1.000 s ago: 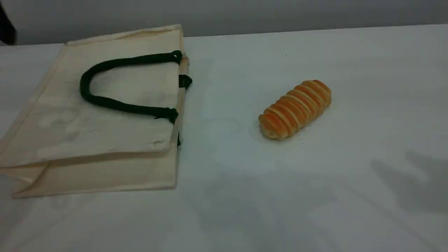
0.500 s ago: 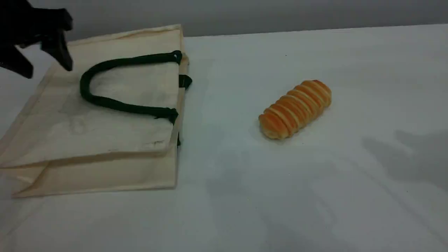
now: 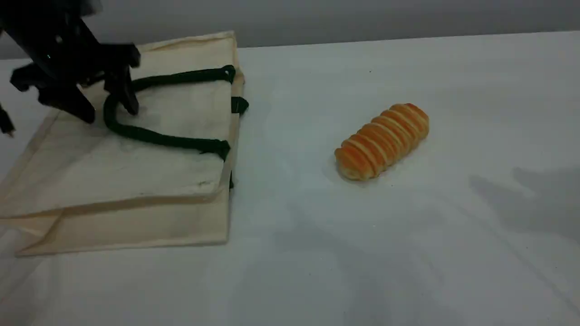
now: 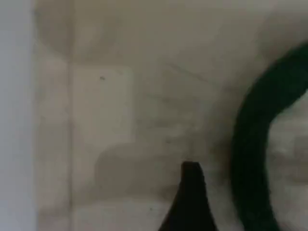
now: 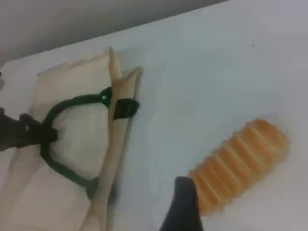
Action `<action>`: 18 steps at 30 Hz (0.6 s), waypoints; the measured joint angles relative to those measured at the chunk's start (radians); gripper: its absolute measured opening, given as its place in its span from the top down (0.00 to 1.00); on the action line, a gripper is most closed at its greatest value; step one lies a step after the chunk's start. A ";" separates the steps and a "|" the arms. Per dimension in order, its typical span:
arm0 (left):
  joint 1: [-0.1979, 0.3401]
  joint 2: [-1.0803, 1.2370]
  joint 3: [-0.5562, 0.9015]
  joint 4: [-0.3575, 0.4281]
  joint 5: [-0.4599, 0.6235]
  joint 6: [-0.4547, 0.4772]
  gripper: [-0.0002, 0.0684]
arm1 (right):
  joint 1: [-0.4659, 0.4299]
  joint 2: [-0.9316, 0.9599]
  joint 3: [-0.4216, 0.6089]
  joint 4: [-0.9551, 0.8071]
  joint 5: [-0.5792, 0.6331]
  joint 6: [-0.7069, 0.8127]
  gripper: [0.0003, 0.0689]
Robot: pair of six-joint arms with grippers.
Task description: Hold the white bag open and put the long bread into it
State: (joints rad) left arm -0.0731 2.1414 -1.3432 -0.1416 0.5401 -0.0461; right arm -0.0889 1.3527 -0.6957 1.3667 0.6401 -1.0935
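The dark green handle's ends [image 3: 221, 147] are attached only to the white bag's upper layer, so the bag's opening [image 3: 234, 126] will open wide when I lift the handle.
The white bag [image 3: 136, 167] lies flat on the table's left side, its mouth facing right. A dark green rope handle [image 3: 163, 139] curves across its top face. My left gripper [image 3: 110, 114] hovers open over the bag's far left part, its black fingers [image 3: 131, 102] straddling the bend of the handle. In the left wrist view one fingertip [image 4: 190, 192] shows above the canvas [image 4: 120, 120], just left of the handle [image 4: 250, 144]. The long bread [image 3: 383, 140] lies alone on the table at the right. The right wrist view has it [image 5: 240, 163] just beyond my right fingertip [image 5: 185, 207], with nothing held.
A white table [image 3: 408, 249] carries both things, with a grey wall [image 3: 362, 18] behind its far edge. A soft shadow [image 3: 534, 199] falls on the table's right side. The right wrist view also takes in the bag [image 5: 72, 192] and my left gripper [image 5: 24, 132].
My left gripper has come in from the upper left and moved right and down over the bag to the handle's bend. Bag and bread have not moved.
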 joint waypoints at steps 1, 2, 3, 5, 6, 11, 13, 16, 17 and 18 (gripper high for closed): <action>0.000 0.011 -0.003 0.001 -0.002 0.000 0.23 | 0.000 0.000 0.000 0.000 -0.001 0.000 0.21; 0.000 0.021 -0.006 0.001 -0.005 0.000 0.23 | 0.000 0.000 0.000 0.000 -0.001 0.000 0.21; 0.000 0.032 -0.006 0.001 -0.008 0.000 0.23 | 0.000 0.000 0.000 0.000 -0.002 0.000 0.21; 0.000 0.052 -0.006 0.002 -0.007 -0.002 0.23 | 0.000 0.005 0.000 0.000 -0.002 0.000 0.21; 0.000 0.058 -0.006 0.002 -0.007 -0.002 0.23 | 0.000 0.006 0.000 0.000 -0.002 0.000 0.21; 0.000 0.072 -0.006 0.002 -0.024 -0.003 0.23 | 0.000 0.006 0.000 0.000 -0.002 0.000 0.21; 0.000 0.072 -0.006 0.003 -0.027 -0.003 0.26 | 0.000 0.006 0.000 0.000 -0.003 0.000 0.21; 0.000 0.072 -0.006 0.006 -0.036 -0.004 0.34 | 0.000 0.008 0.000 0.000 -0.011 -0.001 0.21; 0.000 0.072 -0.006 0.008 -0.037 -0.004 0.38 | 0.000 0.009 0.000 0.000 -0.016 -0.002 0.21; 0.000 0.072 -0.006 0.008 -0.041 -0.004 0.44 | 0.000 0.015 0.000 0.000 -0.019 -0.003 0.21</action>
State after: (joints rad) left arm -0.0731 2.2135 -1.3493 -0.1333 0.4990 -0.0505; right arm -0.0889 1.3677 -0.6957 1.3667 0.6207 -1.0966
